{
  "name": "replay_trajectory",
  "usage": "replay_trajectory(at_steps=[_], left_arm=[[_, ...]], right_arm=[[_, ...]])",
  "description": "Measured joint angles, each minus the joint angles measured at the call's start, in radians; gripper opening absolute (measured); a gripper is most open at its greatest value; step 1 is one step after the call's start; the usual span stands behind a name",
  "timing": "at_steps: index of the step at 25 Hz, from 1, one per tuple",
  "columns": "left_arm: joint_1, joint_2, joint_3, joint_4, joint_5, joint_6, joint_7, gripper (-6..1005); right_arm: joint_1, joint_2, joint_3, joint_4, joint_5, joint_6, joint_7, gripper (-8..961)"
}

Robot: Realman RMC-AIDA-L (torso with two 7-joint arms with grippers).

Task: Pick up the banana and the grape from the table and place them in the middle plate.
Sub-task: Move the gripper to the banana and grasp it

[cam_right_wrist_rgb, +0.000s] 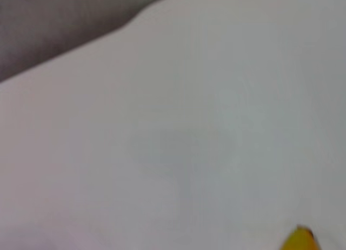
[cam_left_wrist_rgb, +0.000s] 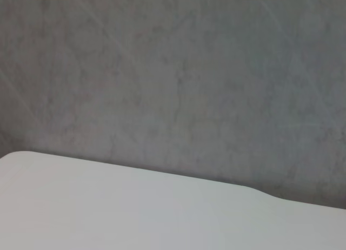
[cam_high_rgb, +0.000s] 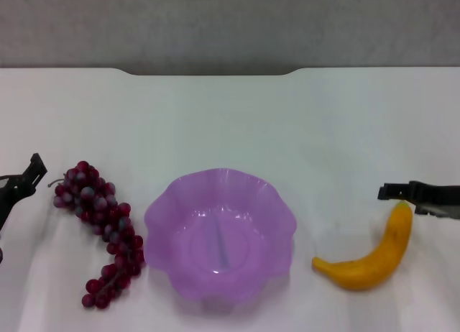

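Observation:
My right gripper reaches past the banana's upper tip [cam_high_rgb: 403,207]. Next, I pull the gripper back and bring it down around the banana [cam_high_rgb: 398,231] just below the upper tip.
The light purple middle plate [cam_high_rgb: 220,235] sits empty at the front centre of the white table [cam_high_rgb: 230,116]. The grape bunch [cam_high_rgb: 100,228] lies on the table to its left. The banana [cam_high_rgb: 374,254] lies on the table to its right; its tip also shows in the right wrist view [cam_right_wrist_rgb: 300,240]. My left gripper [cam_high_rgb: 21,181] is at the left edge, just left of the grape's upper end. My right gripper [cam_high_rgb: 402,193] is at the right edge, just above the banana's upper tip. Neither holds anything.
The table's far edge has a notch [cam_high_rgb: 208,72] against a grey wall [cam_left_wrist_rgb: 173,71]. The left wrist view shows only the table's far edge and the wall.

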Motion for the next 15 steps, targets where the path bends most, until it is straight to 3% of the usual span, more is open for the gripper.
replay_trajectory(at_steps=[5,15], left_arm=[[-0.005,0.0,0.0,-0.002,0.009,0.0,0.001,884],[-0.008,0.003,0.0,-0.004,0.009,0.002,0.001,885]], right_arm=[[0.01,-0.002,0.093,0.001,-0.026,0.13,-0.001,879],[0.006,-0.002,0.23,0.052,-0.104,0.238,0.0,877]])
